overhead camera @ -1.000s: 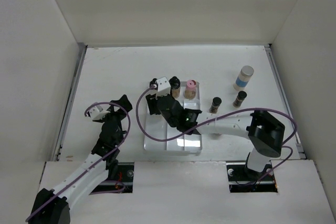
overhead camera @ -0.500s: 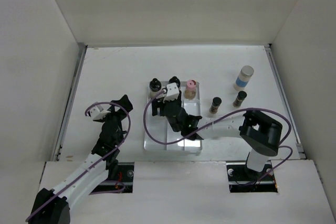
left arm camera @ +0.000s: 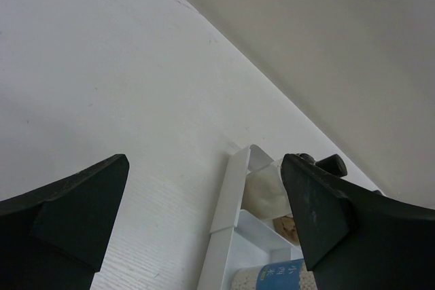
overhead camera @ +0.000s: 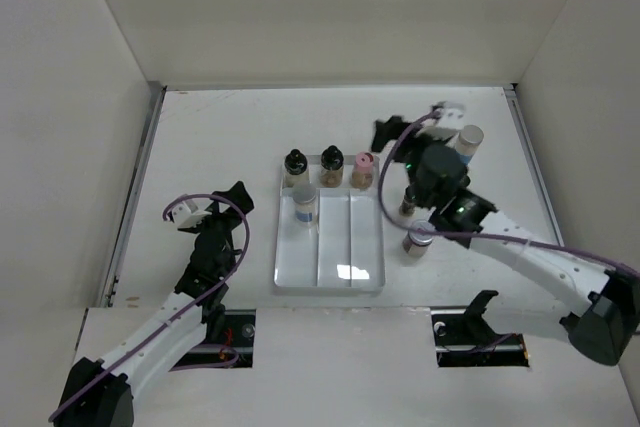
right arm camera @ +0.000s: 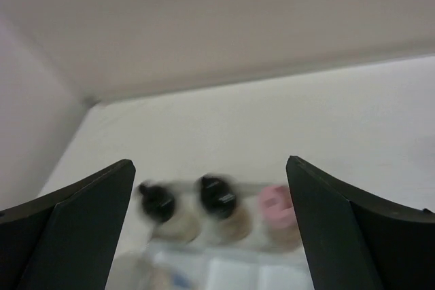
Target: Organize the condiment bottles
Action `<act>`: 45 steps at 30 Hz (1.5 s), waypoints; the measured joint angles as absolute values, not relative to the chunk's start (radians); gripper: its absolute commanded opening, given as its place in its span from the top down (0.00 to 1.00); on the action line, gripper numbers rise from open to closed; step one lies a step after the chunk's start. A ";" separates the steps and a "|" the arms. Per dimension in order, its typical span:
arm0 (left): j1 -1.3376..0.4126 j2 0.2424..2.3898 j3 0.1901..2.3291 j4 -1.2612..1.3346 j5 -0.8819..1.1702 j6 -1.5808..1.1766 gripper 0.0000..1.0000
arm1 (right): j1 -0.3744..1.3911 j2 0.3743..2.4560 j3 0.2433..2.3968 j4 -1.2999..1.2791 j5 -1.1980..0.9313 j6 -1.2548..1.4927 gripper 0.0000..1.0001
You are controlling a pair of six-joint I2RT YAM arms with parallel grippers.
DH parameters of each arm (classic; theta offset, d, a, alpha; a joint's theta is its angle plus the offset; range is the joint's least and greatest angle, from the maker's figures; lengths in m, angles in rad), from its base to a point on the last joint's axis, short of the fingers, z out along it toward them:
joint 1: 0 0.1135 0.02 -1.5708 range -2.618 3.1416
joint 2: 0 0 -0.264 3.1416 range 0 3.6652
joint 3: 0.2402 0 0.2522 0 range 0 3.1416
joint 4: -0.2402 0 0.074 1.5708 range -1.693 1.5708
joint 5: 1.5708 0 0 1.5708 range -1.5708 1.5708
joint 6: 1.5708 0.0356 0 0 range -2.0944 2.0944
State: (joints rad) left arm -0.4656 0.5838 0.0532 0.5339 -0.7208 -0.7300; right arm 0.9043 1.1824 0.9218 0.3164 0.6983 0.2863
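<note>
The tall blue-labelled jar (overhead camera: 466, 146) is upright and clear of the walls. I should go on moving my open right gripper toward its lid (overhead camera: 471, 134) until both fingers are on either side of the lid.
A white tray (overhead camera: 366, 252) holds two black-capped bottles (overhead camera: 295, 167) (overhead camera: 332, 165) and a pink-capped one (overhead camera: 363, 169) along its far end. A clear blue-labelled jar (overhead camera: 305, 204) stands in front of them in the left lane. Right of the tray are a silver-lidded jar (overhead camera: 418, 240), a brown bottle (overhead camera: 408, 199) and a tall blue-labelled jar (overhead camera: 468, 143), both partly hidden by my right arm. My right gripper (overhead camera: 397, 135) (right arm camera: 211, 161) hovers open and empty, right of the pink cap (right arm camera: 275, 205). My left gripper (overhead camera: 233, 197) (left arm camera: 204, 161) is open, left of the tray corner (left arm camera: 228, 195).
White walls close in the table on the left, back and right. The right wrist view is blurred. The left wrist view shows bare table ahead, with a black-capped bottle (left arm camera: 329, 166) and the blue label (left arm camera: 282, 273) at its right edge.
My right gripper opened, left the blue-labelled jar standing in the tray's left lane, and swung up and right, away from the tray. The left arm has not moved.
</note>
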 measured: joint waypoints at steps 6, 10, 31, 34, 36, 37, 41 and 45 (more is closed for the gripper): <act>-0.472 0.579 0.053 0.525 -0.710 -0.730 0.00 | 0.344 1.134 0.947 0.031 0.733 0.320 0.00; -0.474 0.584 0.053 0.522 -0.702 -0.730 0.00 | 0.150 1.238 0.980 -0.092 0.657 0.336 0.00; -0.471 0.630 0.052 0.519 -0.678 -0.730 0.00 | 0.037 1.599 1.121 -0.117 0.410 0.394 0.15; -0.468 0.632 0.052 0.520 -0.677 -0.730 0.00 | 0.036 1.637 1.131 -0.110 0.403 0.395 0.37; -0.465 0.633 0.052 0.520 -0.677 -0.730 0.00 | 0.036 1.635 1.130 -0.110 0.401 0.400 0.44; -0.465 0.634 0.052 0.520 -0.677 -0.730 0.00 | 0.036 1.628 1.126 -0.111 0.401 0.402 0.45; -0.465 0.638 0.052 0.520 -0.676 -0.730 0.00 | 0.058 1.510 1.074 -0.125 0.429 0.397 0.45; -0.466 0.635 0.052 0.520 -0.676 -0.730 0.00 | 0.204 1.273 1.057 -0.126 0.487 0.351 0.45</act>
State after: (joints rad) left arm -0.4660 0.6353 0.0521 0.5198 -0.6758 -0.7296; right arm 0.2039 1.2728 1.0573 -0.1257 0.4866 0.3508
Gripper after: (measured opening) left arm 0.997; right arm 0.688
